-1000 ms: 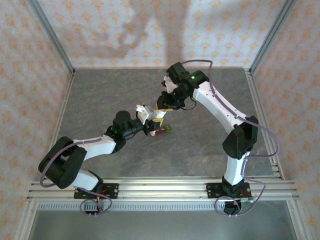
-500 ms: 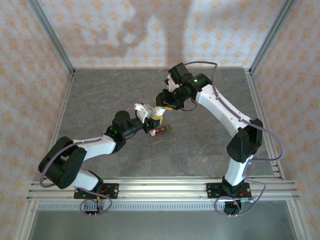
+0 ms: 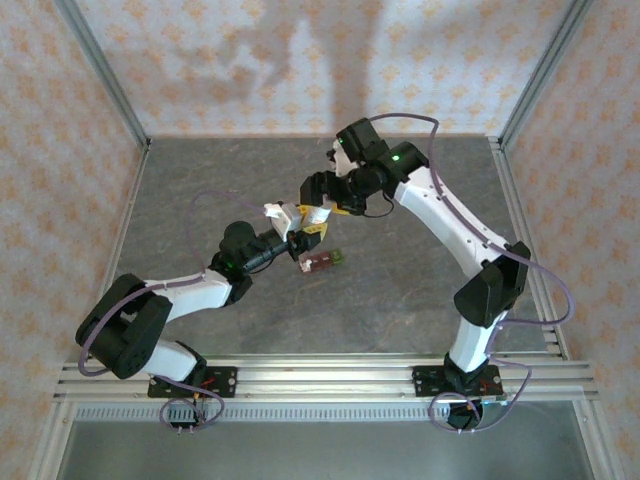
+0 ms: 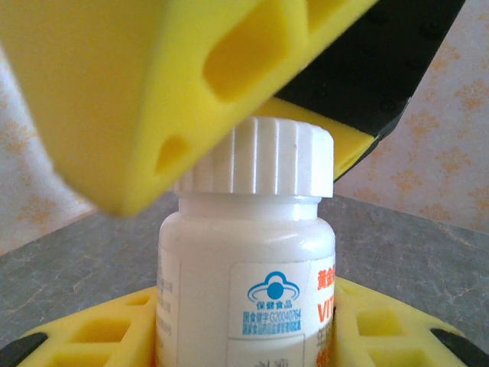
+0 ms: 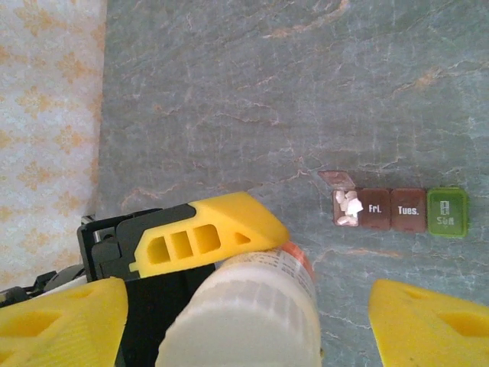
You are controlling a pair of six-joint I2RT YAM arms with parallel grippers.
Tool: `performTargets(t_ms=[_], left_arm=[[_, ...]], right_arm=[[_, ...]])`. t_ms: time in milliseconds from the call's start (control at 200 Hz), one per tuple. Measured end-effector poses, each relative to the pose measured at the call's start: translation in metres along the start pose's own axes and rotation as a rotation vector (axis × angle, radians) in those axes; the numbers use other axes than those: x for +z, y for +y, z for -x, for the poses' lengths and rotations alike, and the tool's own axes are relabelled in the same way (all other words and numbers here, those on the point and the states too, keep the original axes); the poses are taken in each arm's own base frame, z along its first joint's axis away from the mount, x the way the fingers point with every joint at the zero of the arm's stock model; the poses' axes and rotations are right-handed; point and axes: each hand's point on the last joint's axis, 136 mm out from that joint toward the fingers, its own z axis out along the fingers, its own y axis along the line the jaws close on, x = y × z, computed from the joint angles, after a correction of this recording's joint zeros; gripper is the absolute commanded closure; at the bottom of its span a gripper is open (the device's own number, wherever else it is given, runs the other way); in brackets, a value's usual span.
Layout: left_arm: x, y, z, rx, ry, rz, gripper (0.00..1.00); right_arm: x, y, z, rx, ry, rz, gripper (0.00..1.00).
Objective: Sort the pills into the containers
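My right gripper is slanted across the bottle's ribbed white cap, so next I move it back and straighten it above the cap's flat top before I grip the cap.
My left gripper is shut on a white pill bottle with an orange-lettered label, holding it upright above the table with its ribbed white cap on. My right gripper hangs over the cap, open, its yellow fingers well apart on either side of the bottle. The containers lie on the grey table: a reddish-brown strip with a green end. The leftmost compartment is open, with white pills inside. In the top view the containers sit just in front of both grippers.
The grey stone-patterned table is fenced by aluminium posts and patterned walls on three sides. An aluminium rail runs along the near edge with both arm bases on it.
My right gripper has opened from shut around the bottle's cap and risen slightly. The left gripper has kept its grip on the bottle and moved up a little.
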Motion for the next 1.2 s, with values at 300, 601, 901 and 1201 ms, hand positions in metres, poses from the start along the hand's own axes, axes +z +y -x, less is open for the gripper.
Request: performTargets(t_ms=[300,601,901,1201], left_arm=[[0.000,0.000,0.004,-0.011,-0.016,-0.001,1.00],[0.000,-0.004,0.005,-0.056,-0.018,-0.021,1.00],[0.001,-0.009,0.013,-0.078,-0.040,-0.059,1.00],[0.001,-0.010,0.014,-0.091,-0.041,-0.066,1.00]], right_arm=[[-0.052,-0.003,0.009,-0.042,-0.144,0.022,0.18],[-0.071,-0.002,0.004,-0.205,-0.227,0.033,0.22],[-0.060,0.005,-0.003,-0.252,-0.200,0.060,0.22],[-0.034,0.008,-0.004,-0.258,-0.139,0.059,0.28]])
